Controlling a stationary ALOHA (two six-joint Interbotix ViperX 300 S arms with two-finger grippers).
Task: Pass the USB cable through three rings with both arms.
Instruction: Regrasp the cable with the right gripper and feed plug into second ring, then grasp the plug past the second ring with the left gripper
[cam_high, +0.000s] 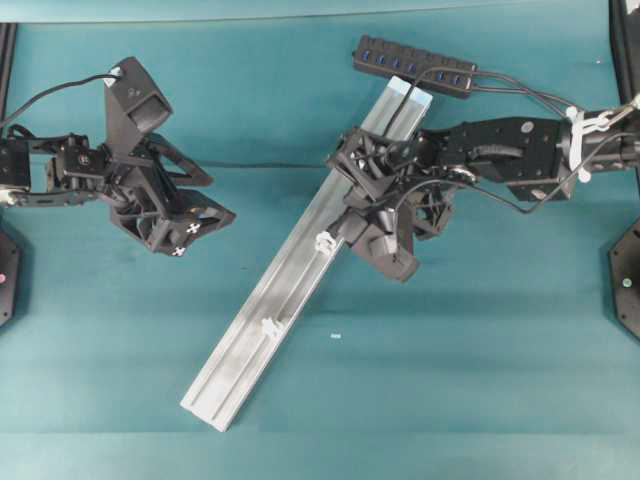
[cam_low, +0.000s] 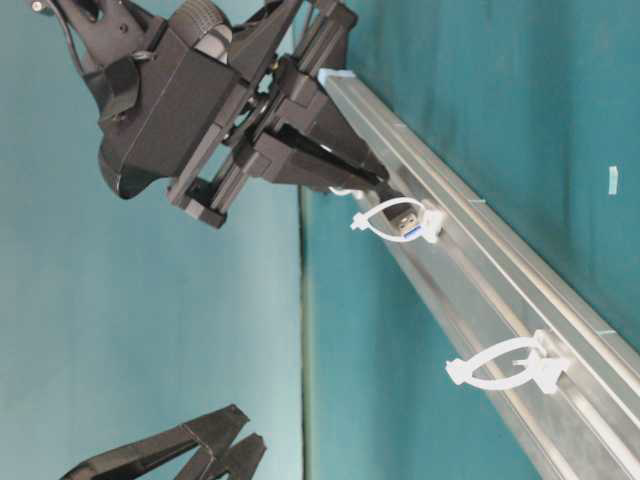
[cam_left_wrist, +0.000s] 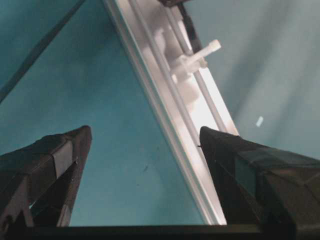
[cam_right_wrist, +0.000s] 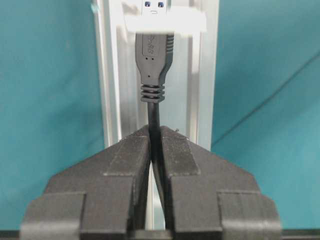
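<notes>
I see the plug's metal tip sticking out through the white ring (cam_high: 326, 243), so the USB cable (cam_left_wrist: 192, 31) will slide through behind it when I pull with my left gripper.
My right gripper (cam_right_wrist: 155, 134) is shut on the thin black USB cable (cam_right_wrist: 154, 117) just behind its dark plug (cam_right_wrist: 155, 55). The plug's metal tip (cam_low: 405, 218) pokes through a translucent white ring (cam_low: 390, 222) on the silver rail (cam_high: 300, 270). Further down the rail stands a second ring (cam_low: 505, 365), with nothing in it. From overhead the two rings show at the first ring (cam_high: 323, 241) and the second ring (cam_high: 270, 326); a third is hidden. My left gripper (cam_left_wrist: 145, 137) is open and holds nothing, hovering left of the rail, and seen from above the left gripper (cam_high: 205, 228) is well apart from it.
A black multi-port hub (cam_high: 413, 67) lies at the rail's far end, with cords running right past my right arm. A small white scrap (cam_high: 336, 336) lies on the teal table right of the rail. Black frame posts stand at both side edges.
</notes>
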